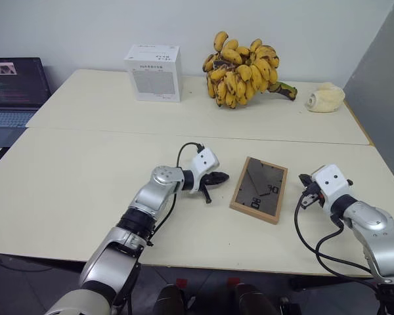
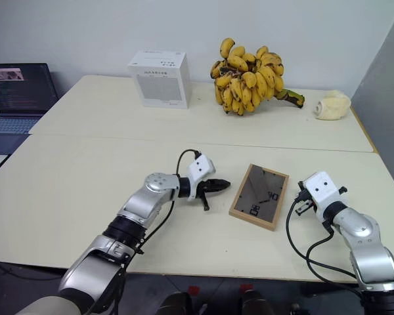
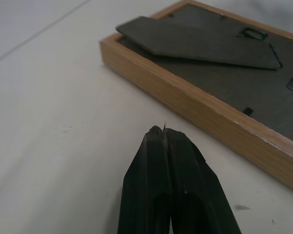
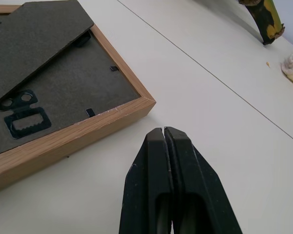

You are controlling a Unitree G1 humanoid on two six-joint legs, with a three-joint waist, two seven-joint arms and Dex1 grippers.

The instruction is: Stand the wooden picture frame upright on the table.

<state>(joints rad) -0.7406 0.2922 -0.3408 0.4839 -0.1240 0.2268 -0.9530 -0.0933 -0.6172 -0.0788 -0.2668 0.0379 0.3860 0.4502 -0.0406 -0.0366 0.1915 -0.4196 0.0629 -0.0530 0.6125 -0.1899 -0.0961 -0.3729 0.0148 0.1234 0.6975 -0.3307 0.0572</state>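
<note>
The wooden picture frame lies flat (image 1: 261,188) and open on my right gripper's side. So my right gripper should wedge under that long edge (image 1: 282,196) as my left gripper braces opposite.
The wooden picture frame (image 1: 259,189) lies flat, back side up, on the table (image 1: 85,184), near its front edge. Its dark back panel (image 3: 224,78) shows, with the fold-out stand (image 3: 195,44) lying nearly flat against it. My left gripper (image 1: 222,176) is shut and empty, just left of the frame's long edge, pointing at it with a small gap between. My right gripper (image 1: 305,179) is shut and empty too, just right of the frame near its corner (image 4: 146,103). Neither gripper touches the frame.
Along the far side stand a white box (image 1: 153,72), a large bunch of bananas (image 1: 244,69) and a pale lumpy object (image 1: 326,98). An open laptop (image 1: 13,92) sits off the table's left end. A seam (image 1: 184,133) runs across the tabletop.
</note>
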